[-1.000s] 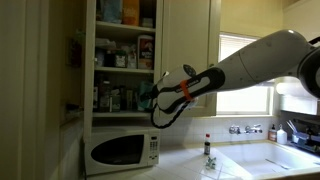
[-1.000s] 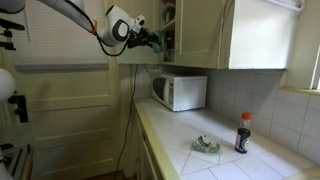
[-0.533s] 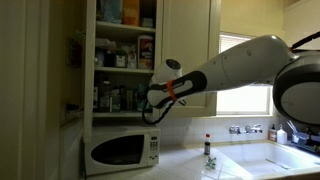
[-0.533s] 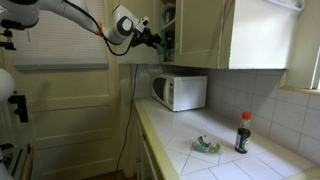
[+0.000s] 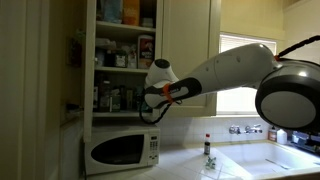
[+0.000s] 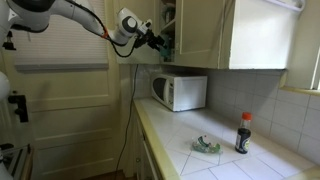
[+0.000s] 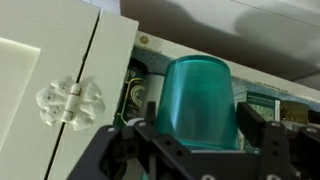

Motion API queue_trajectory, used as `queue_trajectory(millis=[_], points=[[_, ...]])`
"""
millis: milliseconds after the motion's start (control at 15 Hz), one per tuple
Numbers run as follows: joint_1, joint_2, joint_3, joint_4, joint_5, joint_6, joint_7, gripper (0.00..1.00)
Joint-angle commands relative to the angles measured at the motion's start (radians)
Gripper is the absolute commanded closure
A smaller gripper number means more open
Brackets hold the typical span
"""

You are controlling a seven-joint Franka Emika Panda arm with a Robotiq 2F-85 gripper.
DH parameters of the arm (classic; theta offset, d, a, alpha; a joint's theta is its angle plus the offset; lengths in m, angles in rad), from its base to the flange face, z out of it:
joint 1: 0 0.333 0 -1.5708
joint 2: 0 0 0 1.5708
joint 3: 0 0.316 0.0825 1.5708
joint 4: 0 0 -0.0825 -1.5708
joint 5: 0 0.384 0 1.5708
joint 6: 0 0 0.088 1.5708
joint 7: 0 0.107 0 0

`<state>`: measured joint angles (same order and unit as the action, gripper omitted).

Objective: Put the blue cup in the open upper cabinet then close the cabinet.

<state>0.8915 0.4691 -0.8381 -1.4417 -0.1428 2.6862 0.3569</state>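
The robot's gripper meets the crowded shelf [image 7: 154, 58] at an angle, so the robot should swing square to the gap [image 7: 240, 86] beside the green box before it slides the blue cup in.
My gripper [image 7: 196, 132] is shut on the blue cup [image 7: 198, 95], a teal translucent tumbler held between both black fingers [image 7: 262, 128]. In both exterior views the gripper [image 5: 148, 98] [image 6: 156, 41] holds the cup [image 6: 164, 46] at the mouth of the open upper cabinet [image 5: 125, 55], level with its lower shelf, just above the microwave. The cabinet's shelves are crowded with jars, bottles and boxes. In the wrist view dark jars [image 7: 135, 92] and a box [image 7: 285, 108] stand right behind the cup. The cabinet's own door [image 5: 74, 60] hangs open.
A cream door with a white hinge [image 7: 70, 102] fills the left of the wrist view. A white microwave [image 5: 120, 150] [image 6: 180, 92] stands below the cabinet. A red-capped bottle [image 5: 207, 150] [image 6: 242, 132] and a green object [image 6: 207, 146] are on the counter beside the sink [image 5: 275, 158].
My arm has carried the cup closer to the cabinet, up to the opening at the lower shelf. The grip on the cup is unchanged.
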Motion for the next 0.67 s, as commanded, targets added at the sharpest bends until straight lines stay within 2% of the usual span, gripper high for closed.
queue_trajectory(millis=[0,333,600], points=[[-0.102,-0.025,0.140,0.021,-0.091,-0.013,0.052,0.45],[-0.329,-0.011,0.417,0.133,-0.073,-0.028,0.030,0.45],[-0.449,0.012,0.550,0.230,-0.106,-0.090,0.039,0.45]])
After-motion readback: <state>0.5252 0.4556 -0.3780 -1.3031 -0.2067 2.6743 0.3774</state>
